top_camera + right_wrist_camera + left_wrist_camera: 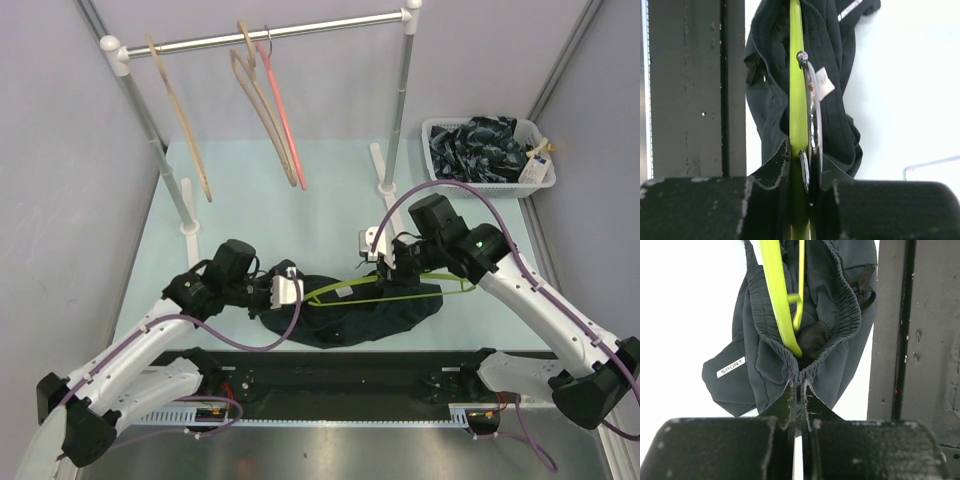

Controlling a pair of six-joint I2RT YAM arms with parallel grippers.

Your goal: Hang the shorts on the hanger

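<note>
Only the waistband's edge (799, 374) beyond the hanger's end is pinched in my left gripper, which should grasp the waistband and hanger's end (795, 351) together before my right gripper opens.
The dark navy shorts (350, 315) lie bunched at the table's near middle. The lime-green hanger (385, 285) lies across them, one end tucked into the waistband. My left gripper (290, 290) is shut on the gathered elastic waistband of the shorts (805, 347), with the hanger's end (777, 300) inside the opening just beyond the fingertips. My right gripper (385, 262) is shut on the hanger (798, 95) beside its metal hook (812, 115). The shorts (840, 100) lie beneath the hanger, with a white label showing.
A clothes rail (270, 35) at the back carries two beige wooden hangers (180, 120) and a pink hanger (283, 115). A white basket (485, 160) with dark clothes stands at the back right. A black strip (350, 385) runs along the near edge.
</note>
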